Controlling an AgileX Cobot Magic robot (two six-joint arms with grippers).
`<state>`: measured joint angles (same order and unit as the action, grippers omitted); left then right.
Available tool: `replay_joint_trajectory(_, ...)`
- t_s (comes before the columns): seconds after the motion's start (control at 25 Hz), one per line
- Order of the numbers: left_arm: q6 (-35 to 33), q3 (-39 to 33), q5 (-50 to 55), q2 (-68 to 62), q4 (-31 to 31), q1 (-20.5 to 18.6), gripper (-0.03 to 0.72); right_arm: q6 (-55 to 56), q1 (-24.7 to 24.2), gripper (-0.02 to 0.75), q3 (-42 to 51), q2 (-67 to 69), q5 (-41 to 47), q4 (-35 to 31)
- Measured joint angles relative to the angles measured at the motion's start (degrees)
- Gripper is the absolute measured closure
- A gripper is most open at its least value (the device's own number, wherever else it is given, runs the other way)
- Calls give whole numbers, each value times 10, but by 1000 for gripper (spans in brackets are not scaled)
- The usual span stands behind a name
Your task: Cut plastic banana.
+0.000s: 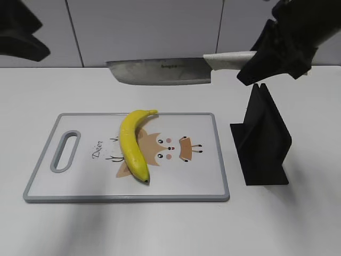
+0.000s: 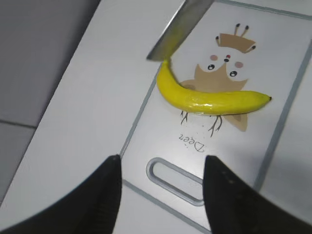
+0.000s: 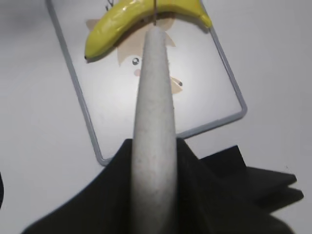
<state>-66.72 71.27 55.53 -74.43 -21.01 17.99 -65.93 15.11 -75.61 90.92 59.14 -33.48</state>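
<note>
The curved plastic banana (image 1: 131,144) is loose on the flat cutting board, so its near end (image 1: 141,175) will swing slightly when I push the knife down.
The plastic banana (image 1: 133,145) is whole, bright yellow and curved. It lies on a white cutting board (image 1: 90,186) with a grey rim, stem at the far edge. It also shows in the left wrist view (image 2: 209,100) and the right wrist view (image 3: 122,19). My right gripper (image 1: 269,56) is shut on the white handle of a knife (image 1: 160,72), whose blade is held level in the air behind and above the banana. The handle (image 3: 155,122) runs up the middle of the right wrist view. My left gripper (image 2: 161,170) is open and empty above the board's handle slot (image 2: 178,179).
A black knife stand (image 1: 264,141) sits on the white table just right of the board; it also shows in the right wrist view (image 3: 243,175). The board has a cartoon animal print (image 1: 170,149). A grey wall runs behind the table.
</note>
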Motion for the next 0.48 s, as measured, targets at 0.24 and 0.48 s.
replay_joint_trajectory(0.24,-77,61,-4,-89,-1,34,161,-43,0,556,-63,58,48,-27)
replay_joint_trajectory(0.48,-132,91,-13,-150,-33,39,161,-73,0,556,-102,94,58,-55)
